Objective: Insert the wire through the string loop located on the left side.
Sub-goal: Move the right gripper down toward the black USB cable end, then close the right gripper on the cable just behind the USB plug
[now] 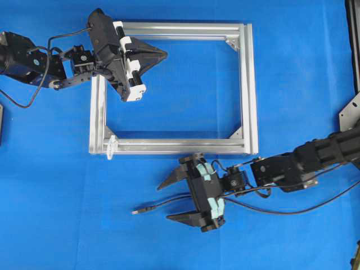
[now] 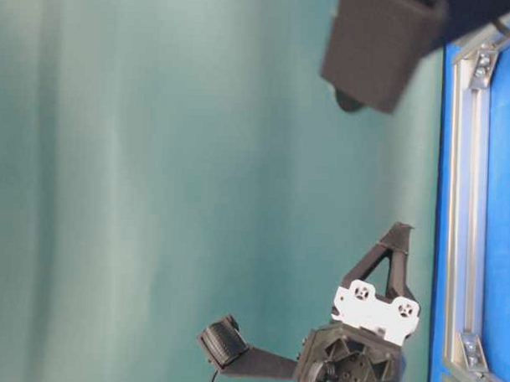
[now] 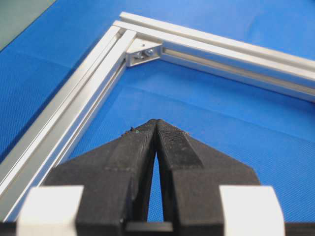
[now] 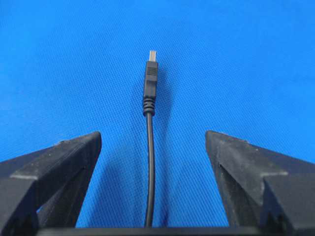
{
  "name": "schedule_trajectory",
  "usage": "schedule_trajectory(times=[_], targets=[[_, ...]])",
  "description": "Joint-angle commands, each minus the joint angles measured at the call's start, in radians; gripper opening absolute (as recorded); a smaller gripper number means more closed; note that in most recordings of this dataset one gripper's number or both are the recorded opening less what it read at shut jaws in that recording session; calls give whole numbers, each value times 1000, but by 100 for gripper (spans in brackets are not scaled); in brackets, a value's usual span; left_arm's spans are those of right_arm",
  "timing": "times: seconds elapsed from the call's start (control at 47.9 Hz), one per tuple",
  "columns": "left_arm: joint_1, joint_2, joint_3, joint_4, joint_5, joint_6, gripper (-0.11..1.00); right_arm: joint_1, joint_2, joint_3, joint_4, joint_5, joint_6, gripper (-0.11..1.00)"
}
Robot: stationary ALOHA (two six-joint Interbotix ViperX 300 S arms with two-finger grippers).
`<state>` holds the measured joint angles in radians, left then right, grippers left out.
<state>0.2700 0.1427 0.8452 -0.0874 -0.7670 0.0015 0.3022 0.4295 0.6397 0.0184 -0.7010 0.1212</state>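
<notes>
The plug (image 1: 145, 209) should keep pointing straight ahead when I lift and carry the wire, because a ribbed collar (image 4: 148, 105) joins the two in a straight line.
The wire (image 1: 151, 206) lies on the blue cloth below the silver frame, its plug tip (image 1: 135, 212) pointing left. My right gripper (image 1: 165, 202) is open and straddles it, one finger on each side, neither touching. In the right wrist view the wire (image 4: 149, 147) runs straight up between the fingers (image 4: 83, 147) to the plug (image 4: 150, 81). The string loop (image 1: 111, 145) is a small whitish shape at the frame's lower left corner. My left gripper (image 1: 163, 54) is shut on nothing over the frame's upper left part, with its tips (image 3: 156, 124) pressed together above the cloth.
The rectangular aluminium frame (image 1: 248, 90) lies flat on the cloth, with corner brackets (image 3: 142, 53) inside. In the table-level view the frame's rail (image 2: 468, 207) runs along the right edge and the left gripper's body (image 2: 376, 308) is low in the picture. A metal bracket (image 1: 350, 112) stands at the right edge.
</notes>
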Motion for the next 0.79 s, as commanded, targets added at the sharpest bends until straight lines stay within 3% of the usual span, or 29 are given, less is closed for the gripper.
schedule_trajectory(times=[0.0, 0.334, 0.397, 0.522, 0.627, 0.69, 0.773], targets=[[0, -28, -6, 2, -9, 0, 0, -2, -6, -26, 5, -5, 2, 88], [0, -28, -5, 2, -9, 0, 0, -2, 0, -26, 9, -5, 2, 83], [0, -28, -3, 2, -9, 0, 0, -3, 0, -26, 11, -6, 2, 72], [0, -28, -3, 2, -9, 0, 0, -6, -2, -20, 11, -14, 0, 34], [0, -28, -3, 3, -9, 0, 0, -6, -3, -14, 11, -14, 0, 10], [-2, -28, -3, 2, -9, 0, 0, -6, -5, -8, 11, -17, 2, 1], [0, -28, -3, 2, -9, 0, 0, -6, -5, -6, 11, -18, 0, 0]])
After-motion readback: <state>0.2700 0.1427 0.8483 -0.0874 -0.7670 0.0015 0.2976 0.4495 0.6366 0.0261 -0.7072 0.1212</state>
